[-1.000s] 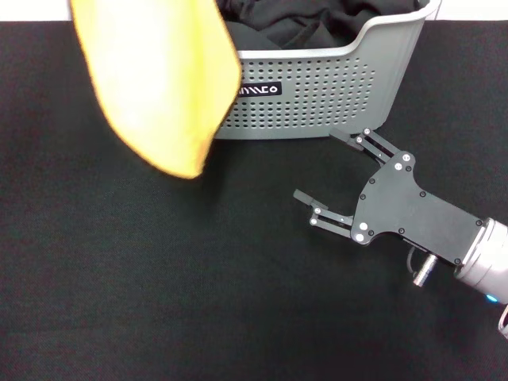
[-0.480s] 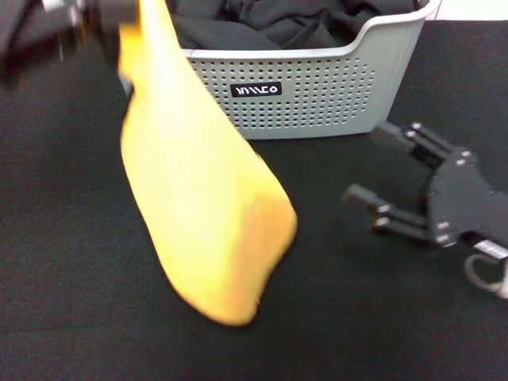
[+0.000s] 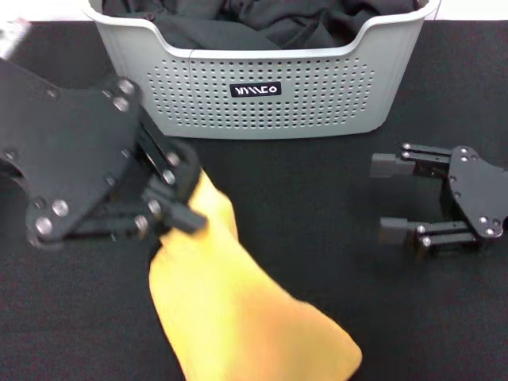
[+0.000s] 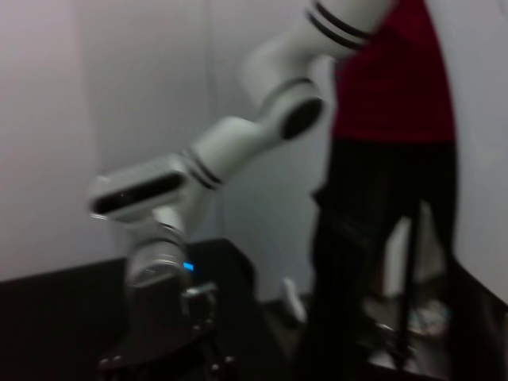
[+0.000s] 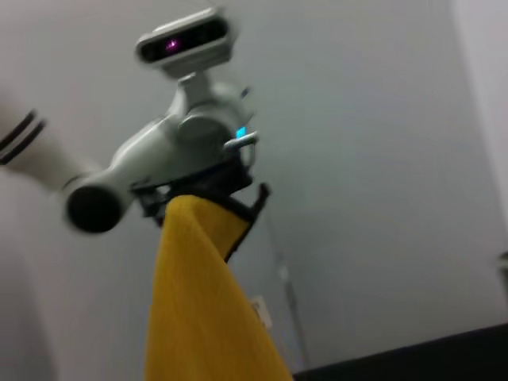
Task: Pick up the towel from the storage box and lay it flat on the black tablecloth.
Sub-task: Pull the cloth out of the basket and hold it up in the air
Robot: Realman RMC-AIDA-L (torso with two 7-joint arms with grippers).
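Next, I bring the towel's top edge to my right gripper's open fingers [image 3: 397, 197], because the towel hangs bunched [image 3: 238, 305] from my left gripper, out of my right gripper's reach.
My left gripper [image 3: 181, 194] is shut on the top corner of the yellow-orange towel [image 3: 238, 317] and holds it over the black tablecloth [image 3: 317, 238], in front of the storage box [image 3: 262, 95]. The towel hangs down and trails toward the near edge, its lower part seeming to rest on the cloth. It also shows in the right wrist view [image 5: 202, 302], hanging from the left gripper [image 5: 214, 198]. My right gripper [image 3: 389, 198] is open and empty at the right, its fingers pointing left, clear of the towel.
The grey storage box at the back holds loosely heaped black garments [image 3: 262, 24]. In the left wrist view my right arm [image 4: 198, 182] shows, with a person in a red top [image 4: 389, 159] standing beyond the table.
My left gripper has come down and toward me with the towel, from high at the back left into full view. The right gripper has drawn back to the right and turned.
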